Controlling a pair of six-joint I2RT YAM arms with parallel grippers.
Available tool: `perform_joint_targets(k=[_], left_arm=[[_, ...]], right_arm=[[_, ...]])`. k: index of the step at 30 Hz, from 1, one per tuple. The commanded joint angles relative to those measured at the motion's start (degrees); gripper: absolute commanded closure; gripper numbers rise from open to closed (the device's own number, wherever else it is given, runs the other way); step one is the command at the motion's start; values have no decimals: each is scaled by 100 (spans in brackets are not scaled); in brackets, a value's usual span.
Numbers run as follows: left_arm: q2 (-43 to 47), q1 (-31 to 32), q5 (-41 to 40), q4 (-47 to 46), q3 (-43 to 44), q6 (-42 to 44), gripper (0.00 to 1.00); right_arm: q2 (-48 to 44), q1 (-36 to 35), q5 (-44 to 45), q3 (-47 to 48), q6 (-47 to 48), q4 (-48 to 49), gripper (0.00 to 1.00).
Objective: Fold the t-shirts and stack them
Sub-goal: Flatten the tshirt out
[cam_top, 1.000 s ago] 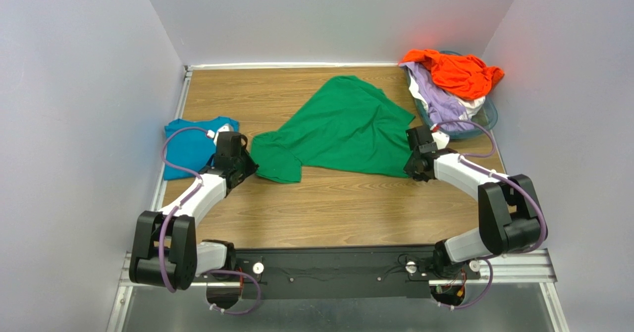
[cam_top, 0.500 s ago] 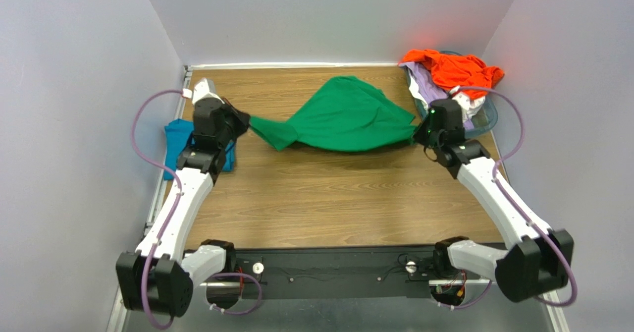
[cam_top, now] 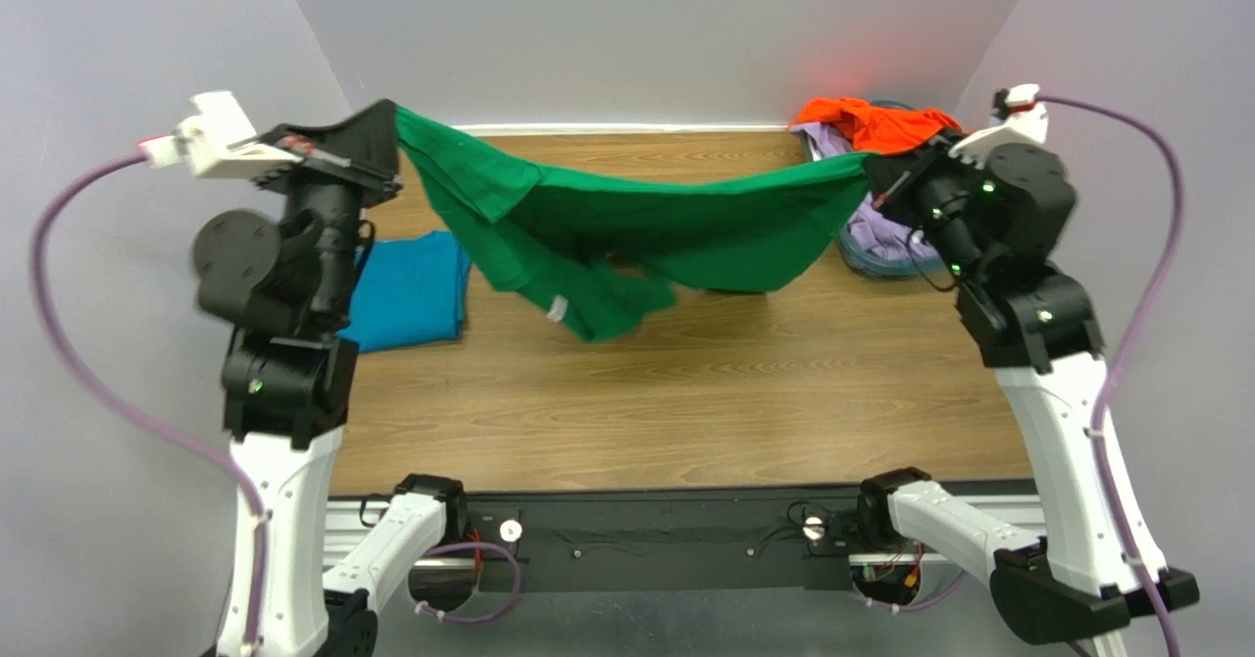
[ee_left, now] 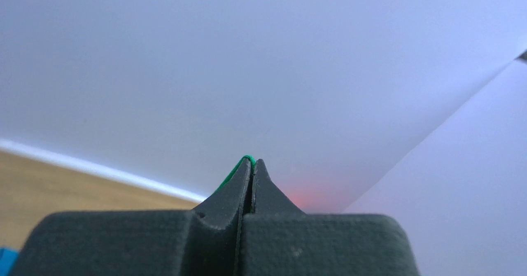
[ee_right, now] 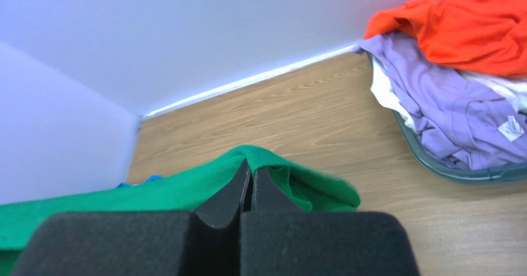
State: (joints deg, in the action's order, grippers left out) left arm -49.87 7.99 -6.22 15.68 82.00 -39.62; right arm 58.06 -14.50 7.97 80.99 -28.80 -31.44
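The green t-shirt hangs high with its middle sagging (cam_top: pixel 648 223), so my left gripper should move down toward the table's back edge (cam_top: pixel 589 150) to lay it out flat before folding.
The bright green t-shirt (cam_top: pixel 648 231) hangs in the air, stretched between my two raised grippers, its middle sagging above the table. My left gripper (cam_top: pixel 386 125) is shut on its left end; only a thin green edge (ee_left: pixel 238 168) shows at the fingertips in the left wrist view. My right gripper (cam_top: pixel 880 169) is shut on its right end, where green cloth (ee_right: pixel 185 189) wraps the tips. A folded teal-blue t-shirt (cam_top: pixel 410 290) lies flat at the left of the table. Orange (cam_top: pixel 869 120), lavender (ee_right: pixel 445 115) and white (ee_right: pixel 386 94) t-shirts are heaped in the basket.
The clear bluish plastic basket (ee_right: pixel 445 171) stands at the back right corner of the wooden table (cam_top: pixel 707 378). Grey walls close the table on the left, back and right. Both arms stand high above the table's side edges.
Both grippers have risen from table level and moved apart, lifting the green t-shirt off the table and stretching it out in the air. The teal-blue t-shirt is now uncovered.
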Motion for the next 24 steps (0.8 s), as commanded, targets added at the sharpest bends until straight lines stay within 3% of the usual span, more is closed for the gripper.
perform_joint_targets(k=[1,7,15,24], left_arm=[[311,-8,-161,-12,799,375,100],[601,-8,85,-39,1959,656,100],[961,-8,16,-91,3049,991,100],[1225,-8,7,-285,2779,1026,100]], right_arm=[[-348,35,-576,1005,269,-626,99],[-541,35,-1270,2427,217,-1276,99],[-814,35,-2229,3448,32,-1496,99],[-1148,35,-2028,3310,-38,-1505,99]])
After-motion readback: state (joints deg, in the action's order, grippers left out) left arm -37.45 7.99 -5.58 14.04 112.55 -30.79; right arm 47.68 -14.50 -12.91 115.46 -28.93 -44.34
